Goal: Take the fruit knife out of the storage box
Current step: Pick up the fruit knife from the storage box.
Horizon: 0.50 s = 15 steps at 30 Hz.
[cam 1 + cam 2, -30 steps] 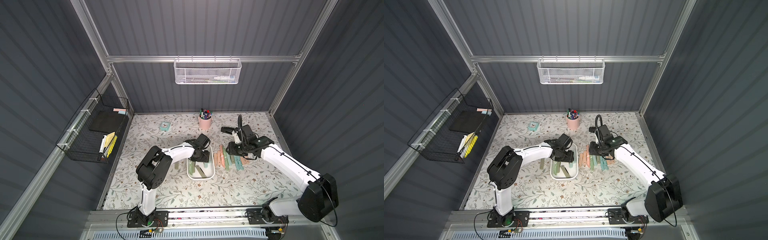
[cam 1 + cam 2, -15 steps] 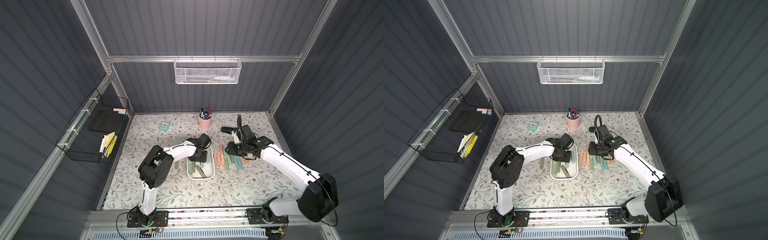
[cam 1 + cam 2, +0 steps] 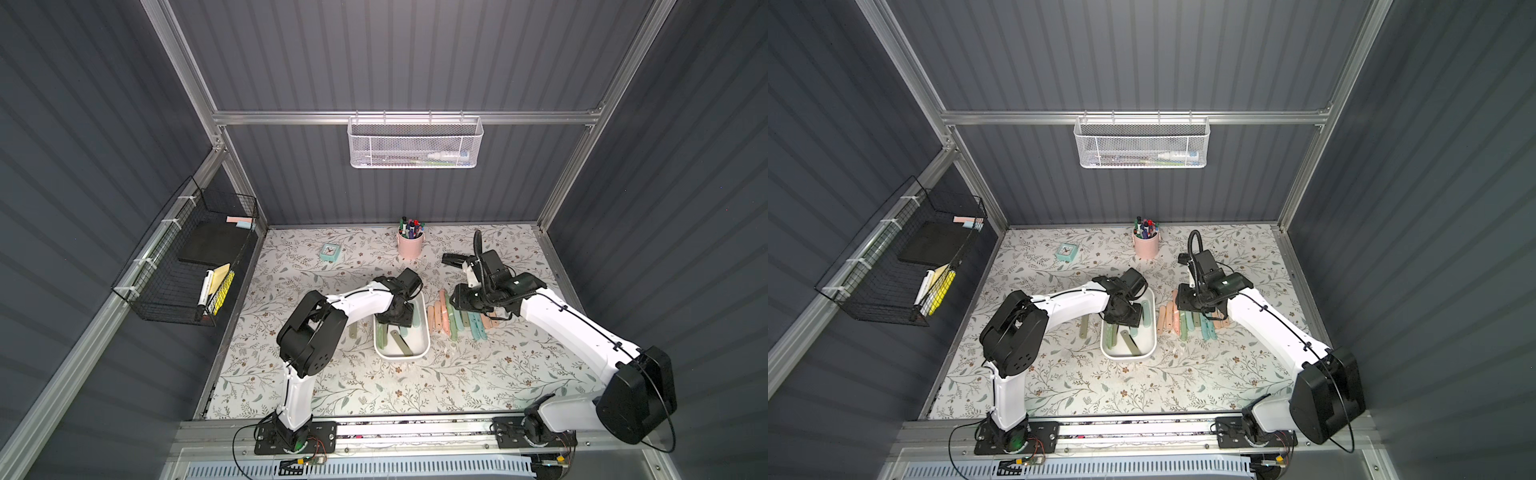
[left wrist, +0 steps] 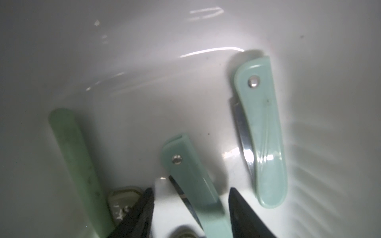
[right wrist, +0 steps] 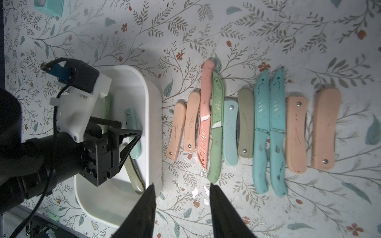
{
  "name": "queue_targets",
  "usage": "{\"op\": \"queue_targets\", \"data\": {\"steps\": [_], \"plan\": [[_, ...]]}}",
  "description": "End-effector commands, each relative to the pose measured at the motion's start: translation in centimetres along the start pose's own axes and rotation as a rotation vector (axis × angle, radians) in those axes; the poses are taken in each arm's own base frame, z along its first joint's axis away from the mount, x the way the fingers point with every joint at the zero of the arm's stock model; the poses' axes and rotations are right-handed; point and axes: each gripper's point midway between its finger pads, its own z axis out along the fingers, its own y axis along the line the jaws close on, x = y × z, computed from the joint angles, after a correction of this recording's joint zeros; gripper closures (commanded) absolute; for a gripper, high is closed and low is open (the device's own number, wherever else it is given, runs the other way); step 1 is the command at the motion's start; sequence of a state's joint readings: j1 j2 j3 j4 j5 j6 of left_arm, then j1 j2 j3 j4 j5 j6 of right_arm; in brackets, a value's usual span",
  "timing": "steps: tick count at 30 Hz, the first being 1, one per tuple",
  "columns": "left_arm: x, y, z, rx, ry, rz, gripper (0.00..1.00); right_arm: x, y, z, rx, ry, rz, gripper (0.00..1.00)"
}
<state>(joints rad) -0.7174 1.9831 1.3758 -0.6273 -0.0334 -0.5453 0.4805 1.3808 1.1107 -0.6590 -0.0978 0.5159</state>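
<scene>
The folded mint knife [image 4: 189, 173] lies at a slant across my left gripper's open fingers, so its handle [image 4: 206, 200] and my left gripper should be lined up before I close the gripper and lift the knife out.
The white storage box [image 3: 424, 353] [image 3: 1152, 345] lies mid-table with several fruit knives in it. My left gripper [image 3: 395, 318] [image 3: 1123, 316] [image 4: 190, 191] reaches down into it, open. Its fingers [image 4: 144, 206] straddle a folded mint knife [image 4: 185, 164] with a gap on each side. Another mint knife [image 4: 266, 131] [image 5: 133, 131], a green one [image 4: 76, 156] and an olive one [image 4: 123, 197] [image 5: 134, 175] lie beside it. My right gripper [image 3: 459, 301] [image 5: 181, 185] hovers open and empty above the knife row.
A row of several pink, teal, green and olive knives [image 5: 259, 131] [image 3: 457, 320] lies right of the box. One olive knife [image 3: 353, 330] lies left of it. A pink pen cup [image 3: 410, 247] and teal clock [image 3: 330, 252] stand behind. Wire baskets [image 3: 187, 274] hang on the walls.
My left gripper has shifted a little inside the box, and its arm has swung slightly. The right arm has stayed where it was.
</scene>
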Motion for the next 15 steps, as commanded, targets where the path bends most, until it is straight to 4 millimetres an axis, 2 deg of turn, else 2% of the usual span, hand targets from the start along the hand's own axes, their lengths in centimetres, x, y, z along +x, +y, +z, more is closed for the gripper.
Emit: {"op": "queue_targets", "data": {"steps": [1, 5, 9, 11, 12, 15], "plan": [[1.5, -1.1, -0.2, 0.021, 0.039, -0.002, 0.44, 0.1, -0.3, 0.1, 0.021, 0.006, 0.009, 0.54], [2.0, -1.5, 0.6, 0.012, 0.061, 0.005, 0.51, 0.1, -0.2, 0.1, 0.019, 0.008, 0.008, 0.54], [2.0, -1.0, 0.9, -0.026, 0.067, -0.011, 0.64, 0.1, -0.4, 0.0, 0.024, 0.001, 0.009, 0.54], [2.1, -0.7, 1.1, -0.041, 0.072, -0.011, 0.65, 0.1, -0.4, 0.0, 0.026, 0.002, 0.009, 0.54], [1.0, -1.2, 0.5, -0.033, 0.046, -0.011, 0.65, 0.2, -0.4, 0.0, 0.025, 0.004, 0.011, 0.54], [0.2, -1.5, 0.4, -0.04, 0.031, -0.008, 0.69, 0.2, -0.3, 0.2, 0.02, 0.01, 0.012, 0.54]]}}
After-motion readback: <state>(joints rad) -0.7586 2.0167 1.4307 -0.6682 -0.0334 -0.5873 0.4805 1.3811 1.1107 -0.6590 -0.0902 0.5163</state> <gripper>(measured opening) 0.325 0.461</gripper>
